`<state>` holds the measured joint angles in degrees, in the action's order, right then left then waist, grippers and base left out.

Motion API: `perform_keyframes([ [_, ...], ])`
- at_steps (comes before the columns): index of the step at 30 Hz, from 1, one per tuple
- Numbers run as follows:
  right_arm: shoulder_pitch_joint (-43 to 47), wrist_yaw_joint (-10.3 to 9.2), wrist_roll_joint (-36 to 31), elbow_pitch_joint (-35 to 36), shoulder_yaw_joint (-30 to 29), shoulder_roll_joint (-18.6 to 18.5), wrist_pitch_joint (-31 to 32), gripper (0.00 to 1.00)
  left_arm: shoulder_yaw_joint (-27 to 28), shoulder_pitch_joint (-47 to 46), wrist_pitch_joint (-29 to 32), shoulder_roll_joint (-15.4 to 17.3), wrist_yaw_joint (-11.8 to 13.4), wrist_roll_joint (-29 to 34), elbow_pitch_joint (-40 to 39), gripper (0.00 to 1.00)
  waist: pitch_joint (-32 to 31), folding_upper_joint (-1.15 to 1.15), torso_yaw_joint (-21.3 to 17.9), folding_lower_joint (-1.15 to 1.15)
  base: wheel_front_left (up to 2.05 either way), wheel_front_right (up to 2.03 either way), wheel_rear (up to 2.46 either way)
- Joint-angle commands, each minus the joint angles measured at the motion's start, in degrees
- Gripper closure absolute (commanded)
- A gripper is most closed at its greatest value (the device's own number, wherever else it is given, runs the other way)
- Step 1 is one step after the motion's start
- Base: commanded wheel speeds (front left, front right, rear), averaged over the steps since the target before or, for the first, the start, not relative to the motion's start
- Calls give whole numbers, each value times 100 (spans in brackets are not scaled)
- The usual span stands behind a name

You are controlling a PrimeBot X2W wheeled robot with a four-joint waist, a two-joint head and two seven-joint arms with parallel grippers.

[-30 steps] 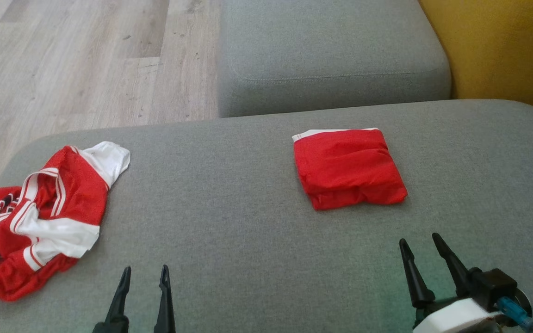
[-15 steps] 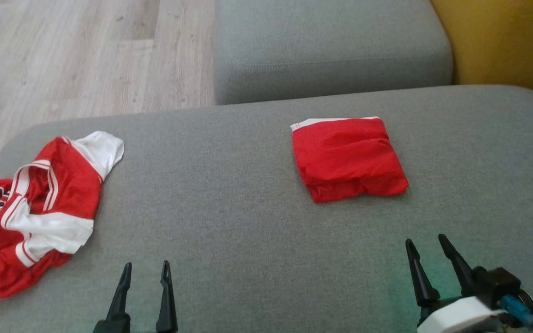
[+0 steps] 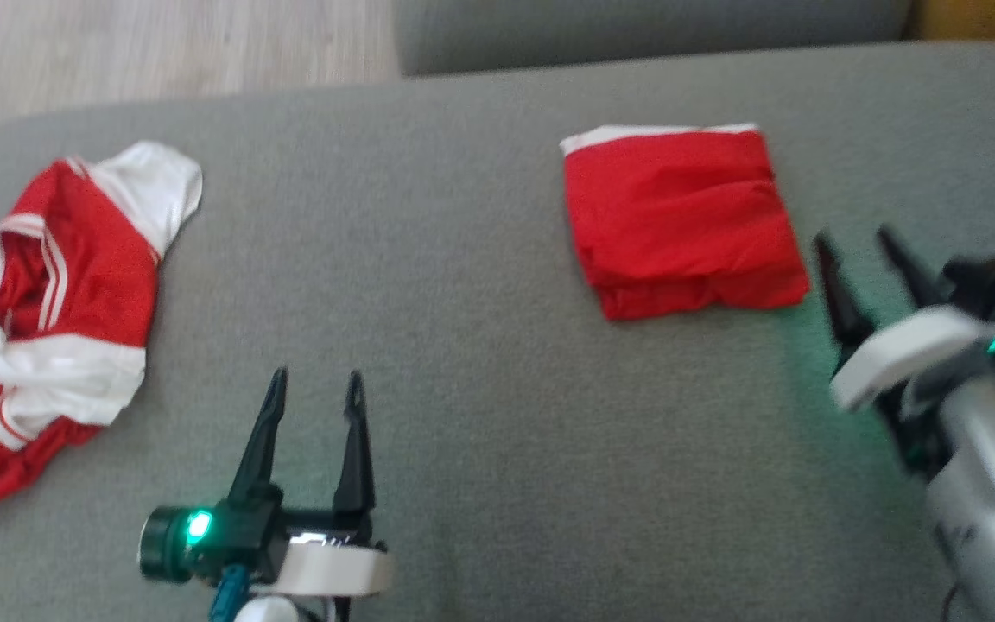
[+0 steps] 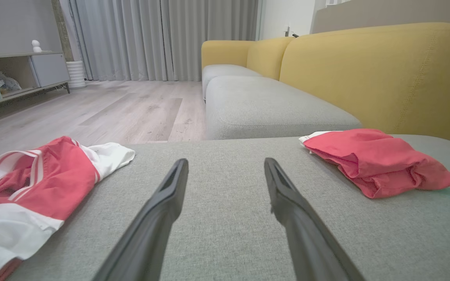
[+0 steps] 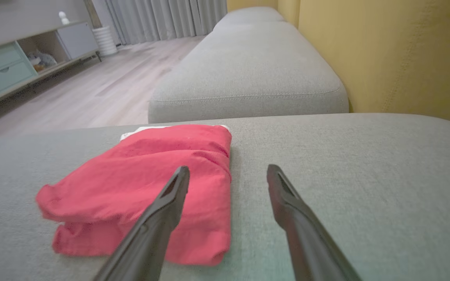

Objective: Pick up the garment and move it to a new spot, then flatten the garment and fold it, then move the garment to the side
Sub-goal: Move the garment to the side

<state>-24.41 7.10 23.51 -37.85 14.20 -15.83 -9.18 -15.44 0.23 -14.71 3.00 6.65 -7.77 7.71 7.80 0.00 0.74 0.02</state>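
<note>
The layers are stacked in a compact square, so the folded red garment will come along as one packet when I pull on its side edge.
A crumpled red-and-white garment lies at the left end of the grey seat; the left wrist view has it to the left of my fingers. A neatly folded red garment with a white edge lies right of centre. My left gripper hovers open over bare fabric between the two, its fingers holding nothing. My right gripper is open just right of the folded garment's near right corner. In its wrist view the left finger crosses the folded garment, with nothing between the fingers.
Both garments rest on a wide grey sofa seat. A second grey cushion adjoins it beyond, with a yellow backrest along the right. Wood floor lies past the left edge, and a low cabinet stands far off.
The head camera has tilted down, shifting the whole picture. Both arms have reached forward; the right gripper has come up beside the folded garment. Neither garment has moved on the seat.
</note>
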Motion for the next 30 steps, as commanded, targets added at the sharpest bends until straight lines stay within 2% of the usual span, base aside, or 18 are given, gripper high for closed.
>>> perform_keyframes([
  [1,-197,39,74,73,145,-156,35,0,103,-209,-29,-12,45,-35,-194,0,304,0,124,-2,0,0,0],
  [6,-1071,39,630,-551,512,-546,470,0,-194,-536,-29,-12,159,-108,-185,0,693,0,318,-2,0,0,0],
  [12,-1349,39,1408,-970,1070,-501,1096,0,-331,-726,-29,-13,252,-182,-157,0,906,0,415,-2,0,0,0],
  [13,-1356,39,1536,-986,1184,-497,1209,12,-341,-746,-29,-13,268,-190,-158,0,930,0,412,-2,0,0,0],
  [14,-1370,39,1637,-989,1274,-512,1251,62,-346,-765,-29,-13,284,-196,-158,0,952,0,404,-2,0,0,0],
  [15,-1384,39,1732,-969,1359,-534,1250,100,-348,-784,-29,-13,298,-200,-156,0,973,0,389,-2,0,0,0],
  [18,-1431,39,2021,-868,1521,-648,1147,100,-319,-823,-29,-13,325,-185,-163,0,1049,0,275,-2,0,0,0],
  [21,-1519,39,2119,-761,1724,-973,1065,100,-258,-863,-29,-13,308,-137,-176,0,1196,0,75,-2,0,0,0],
  [26,-1752,39,2096,-710,1940,-1819,1003,100,-160,-1061,-29,-13,231,-3,-201,0,1639,0,-313,-2,0,0,0],
  [30,-1923,39,2035,-826,1900,-2571,917,100,-162,-1370,-29,-13,134,137,-182,0,2069,0,-562,-2,0,0,0],
])
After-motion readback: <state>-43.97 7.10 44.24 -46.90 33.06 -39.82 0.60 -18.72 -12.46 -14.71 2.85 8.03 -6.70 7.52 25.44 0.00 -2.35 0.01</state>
